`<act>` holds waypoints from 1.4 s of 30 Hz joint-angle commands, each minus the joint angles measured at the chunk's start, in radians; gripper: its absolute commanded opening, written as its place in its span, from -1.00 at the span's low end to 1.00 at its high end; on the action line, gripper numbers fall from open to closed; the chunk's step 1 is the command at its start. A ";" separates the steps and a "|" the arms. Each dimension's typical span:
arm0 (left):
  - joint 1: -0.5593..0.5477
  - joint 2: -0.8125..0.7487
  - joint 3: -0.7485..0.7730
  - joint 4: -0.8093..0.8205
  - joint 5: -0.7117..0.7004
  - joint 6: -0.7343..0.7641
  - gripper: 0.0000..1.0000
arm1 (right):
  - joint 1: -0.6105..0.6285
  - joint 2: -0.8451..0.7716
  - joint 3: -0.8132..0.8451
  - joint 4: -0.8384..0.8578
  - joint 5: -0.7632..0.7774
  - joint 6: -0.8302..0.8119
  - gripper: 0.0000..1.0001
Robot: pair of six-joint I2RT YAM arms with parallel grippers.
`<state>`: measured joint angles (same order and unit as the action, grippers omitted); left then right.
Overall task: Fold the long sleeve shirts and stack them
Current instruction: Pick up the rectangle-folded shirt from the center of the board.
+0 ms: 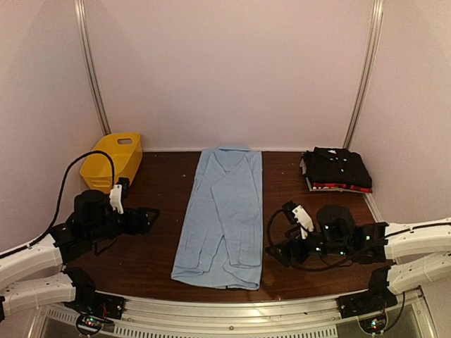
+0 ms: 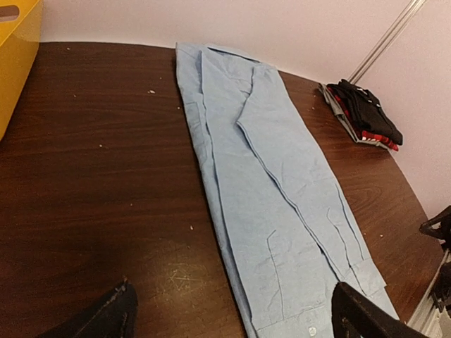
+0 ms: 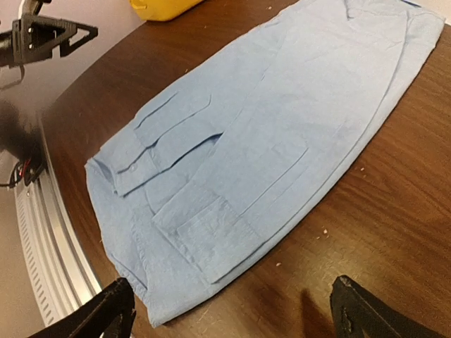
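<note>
The blue shirt (image 1: pixel 220 211) shows plain cloth (image 1: pixel 223 265) between its cuffs, so I expect its hidden button front to come up when I fold its hem toward its collar.
A light blue long sleeve shirt (image 1: pixel 222 215) lies flat in the middle of the table, folded lengthwise into a narrow strip with its sleeves laid along it and its collar at the far end. In the left wrist view the blue shirt (image 2: pixel 271 183) has its cuff edge near the camera. The right wrist view shows the same blue shirt (image 3: pixel 268 141) from its right side. A folded stack (image 1: pixel 337 170) sits at the back right, a black shirt on top and a red-edged one below. My left gripper (image 1: pixel 144 220) (image 2: pixel 236 324) stands open just left of the strip. My right gripper (image 1: pixel 278 236) (image 3: pixel 232 317) stands open at its right hem corner. Neither touches cloth.
A yellow plastic basket (image 1: pixel 113 160) (image 2: pixel 14 56) stands at the back left. The folded stack (image 2: pixel 363 113) lies close to the right wall. A metal rail (image 1: pixel 232 313) (image 3: pixel 49 239) runs along the table's near edge. White walls close in three sides.
</note>
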<state>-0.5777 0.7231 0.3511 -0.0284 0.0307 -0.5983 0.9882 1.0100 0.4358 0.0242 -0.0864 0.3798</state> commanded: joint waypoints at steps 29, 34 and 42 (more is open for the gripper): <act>-0.054 0.072 -0.115 0.265 0.170 0.015 0.85 | 0.373 0.661 0.365 -0.272 0.268 -0.103 -0.26; -0.146 0.107 -0.137 0.318 0.116 0.082 0.77 | 0.367 0.604 0.336 -0.293 0.253 -0.058 -0.77; -0.359 0.213 -0.152 0.393 0.089 0.221 0.74 | 0.304 0.476 0.243 -0.304 0.206 0.053 -1.00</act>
<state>-0.8364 0.8982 0.2092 0.2703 0.1509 -0.4839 1.3296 1.5387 0.7162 -0.2489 0.1368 0.3565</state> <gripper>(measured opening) 0.870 0.021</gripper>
